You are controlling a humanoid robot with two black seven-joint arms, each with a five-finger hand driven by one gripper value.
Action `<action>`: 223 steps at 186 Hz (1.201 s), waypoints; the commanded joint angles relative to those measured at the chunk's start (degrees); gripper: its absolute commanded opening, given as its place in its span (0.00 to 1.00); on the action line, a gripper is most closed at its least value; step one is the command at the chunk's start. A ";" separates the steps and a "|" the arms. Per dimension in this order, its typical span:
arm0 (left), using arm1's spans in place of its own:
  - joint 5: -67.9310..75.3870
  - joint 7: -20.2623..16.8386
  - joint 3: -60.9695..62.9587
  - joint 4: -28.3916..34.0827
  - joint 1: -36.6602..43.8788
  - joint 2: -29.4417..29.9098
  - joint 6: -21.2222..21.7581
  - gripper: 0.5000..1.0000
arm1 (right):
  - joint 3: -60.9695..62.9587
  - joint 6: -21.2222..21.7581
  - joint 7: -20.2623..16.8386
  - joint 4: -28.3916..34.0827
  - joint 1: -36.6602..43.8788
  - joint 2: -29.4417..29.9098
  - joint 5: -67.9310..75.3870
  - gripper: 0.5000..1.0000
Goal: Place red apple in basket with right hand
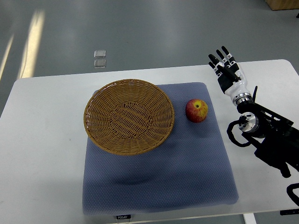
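Note:
The fingers of the robot's right gripper are pointing at the table's far edge [200,66], so the robot should swing its right gripper out to the right and turn those fingers toward the red apple [196,110] first.
A red apple [196,110] with a yellowish patch sits upright on the blue mat [159,172], just right of the wicker basket [129,116]. The basket holds nothing and rests on the mat's left half. My right hand [224,65] hovers above the white table to the upper right of the apple, well apart from it. Its fingers are stretched out and hold nothing. The black forearm runs off the picture's right edge. No left arm shows.
The white table [42,140] carries the mat; its far edge lies beneath the fingers of my right hand. Two small clear squares [99,59] lie on the grey floor beyond the table. A wooden corner [282,4] shows at top right.

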 commanded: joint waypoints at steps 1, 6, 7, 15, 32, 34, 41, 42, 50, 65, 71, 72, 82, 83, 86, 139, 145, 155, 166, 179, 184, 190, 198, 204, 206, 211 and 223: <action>0.01 -0.07 0.00 0.02 0.00 0.00 0.03 1.00 | -0.01 0.26 0.00 0.77 -0.29 -0.38 0.09 0.84; 0.01 0.02 0.00 0.02 0.00 0.00 0.03 1.00 | -0.01 0.26 -0.09 0.77 -0.29 -0.38 0.09 0.84; 0.01 0.02 0.00 0.02 0.00 0.00 0.03 1.00 | -0.01 0.26 -0.09 0.77 -0.29 -0.38 0.09 0.84; -0.08 0.02 0.00 0.02 0.00 0.00 0.03 1.00 | -0.01 0.35 -0.09 0.42 -0.20 -0.38 -0.26 0.84; 0.01 0.02 0.00 0.02 0.09 0.00 -0.06 1.00 | -0.01 0.35 -0.09 0.33 -0.11 -0.47 -0.17 0.84; 0.01 0.02 0.00 0.02 0.09 0.00 -0.06 1.00 | -0.01 0.35 -0.09 0.33 -0.11 -0.47 -0.17 0.84; -0.08 0.02 0.00 0.02 0.17 0.00 0.03 1.00 | -0.01 0.53 -0.09 0.42 0.06 -1.44 -0.09 0.84; -0.08 0.02 0.00 0.02 0.17 0.00 0.03 1.00 | -0.01 0.53 -0.09 0.42 0.07 -1.44 -0.09 0.84; 0.01 0.02 0.00 0.02 0.17 0.00 0.03 1.00 | -0.10 0.70 -0.09 0.42 0.07 -2.49 -0.17 0.84; -0.08 -0.07 0.00 0.02 0.09 0.00 0.03 1.00 | -0.36 1.41 -0.09 0.60 0.07 -4.25 -0.35 0.84; 0.01 -0.07 0.00 0.02 0.09 0.00 0.03 1.00 | -0.54 2.02 -0.09 0.60 0.07 -5.13 -0.35 0.84; 0.01 -0.07 0.00 0.02 0.09 0.00 0.03 1.00 | -0.54 2.02 -0.09 0.60 0.07 -5.13 -0.35 0.84; 0.01 0.02 0.00 0.02 0.09 0.00 0.03 1.00 | -0.63 3.43 -0.09 0.42 -0.02 -6.71 -0.88 0.84; 0.01 0.02 0.00 0.02 0.09 0.00 0.03 1.00 | -0.63 3.43 -0.09 0.42 -0.02 -6.71 -0.88 0.84; 0.01 0.02 0.00 0.02 0.09 0.00 0.03 1.00 | -0.63 3.78 -0.09 0.51 -0.02 -7.15 -1.14 0.84; 0.01 -0.07 0.00 0.02 0.09 0.00 0.03 1.00 | -1.15 4.48 0.44 1.12 1.73 -13.65 -18.97 0.84; 0.01 0.02 0.00 0.02 0.09 0.00 0.03 1.00 | -1.15 4.74 0.88 1.38 1.91 -13.92 -21.52 0.84; -0.08 0.02 0.00 0.02 0.09 0.00 0.03 1.00 | -1.33 5.18 1.67 2.70 2.00 -14.10 -26.10 0.84; 0.01 -0.07 0.00 0.02 0.09 0.00 0.03 1.00 | -1.42 5.62 2.29 3.85 2.09 -14.45 -30.41 0.84; 0.01 0.02 0.00 0.02 0.09 0.00 0.03 1.00 | -1.42 6.33 3.25 6.57 2.52 -15.68 -42.52 0.84; 0.01 0.02 0.00 0.02 0.09 0.00 0.03 1.00 | -1.42 6.33 3.43 7.45 2.79 -15.76 -45.61 0.84; 0.01 0.02 0.00 0.02 0.09 0.00 0.03 1.00 | -1.42 6.33 3.43 8.86 3.32 -15.94 -50.54 0.84; 0.01 0.02 0.00 0.02 0.09 0.00 0.03 1.00 | -1.50 6.24 3.43 10.35 3.93 -16.12 -56.86 0.84; 0.01 0.02 0.00 0.02 0.00 0.00 0.03 1.00 | -1.59 6.15 3.43 11.23 4.55 -16.47 -61.35 0.84; 0.01 -0.07 0.00 0.02 0.09 0.00 0.03 1.00 | -1.59 6.15 3.43 11.49 4.72 -16.64 -62.84 0.84; -0.08 0.02 0.00 0.02 0.00 0.00 0.03 1.00 | -1.59 6.15 3.43 11.76 4.99 -16.82 -64.25 0.84; 0.01 -0.07 0.00 0.02 0.09 0.00 0.03 1.00 | -1.86 6.24 3.43 12.90 6.66 -17.96 -73.74 0.84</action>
